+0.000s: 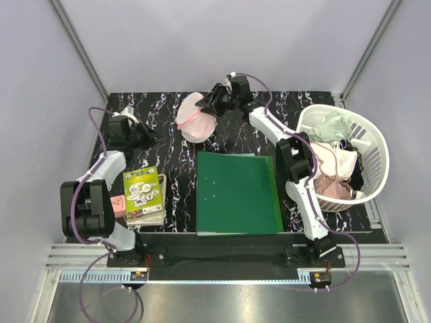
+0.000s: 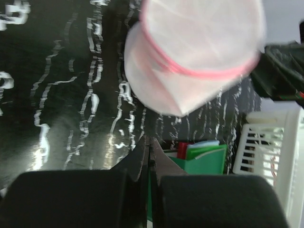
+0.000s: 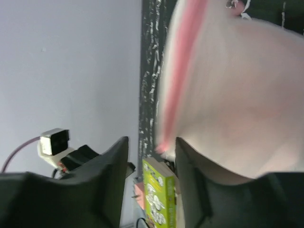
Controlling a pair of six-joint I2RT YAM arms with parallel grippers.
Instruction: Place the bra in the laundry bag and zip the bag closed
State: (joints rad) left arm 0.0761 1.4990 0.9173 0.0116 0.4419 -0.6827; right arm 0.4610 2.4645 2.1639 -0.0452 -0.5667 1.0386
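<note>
My left gripper is closed and away from the laundry bag (image 1: 196, 124). My right gripper should pinch the pink rim (image 3: 167, 135) and hold it still so my left gripper can take it.
The laundry bag (image 1: 195, 119), a round white mesh pouch with a pink rim, sits at the back middle of the black marbled table. It looks blurred in the left wrist view (image 2: 190, 52) and the right wrist view (image 3: 237, 95). My right gripper (image 1: 204, 103) is open at the bag's upper right edge, and its right finger (image 3: 190, 175) lies against the mesh by the pink rim. My left gripper (image 1: 153, 137) is shut and empty, left of the bag and apart from it. Pale and brown garments (image 1: 335, 165), the bra likely among them, lie in the basket.
A white slatted basket (image 1: 377, 145) stands at the right edge. A green folder (image 1: 237, 193) lies in the middle front. A green-covered book (image 1: 143, 192) on a small stack and a pink block (image 1: 118, 204) lie at the front left. Grey walls enclose the table.
</note>
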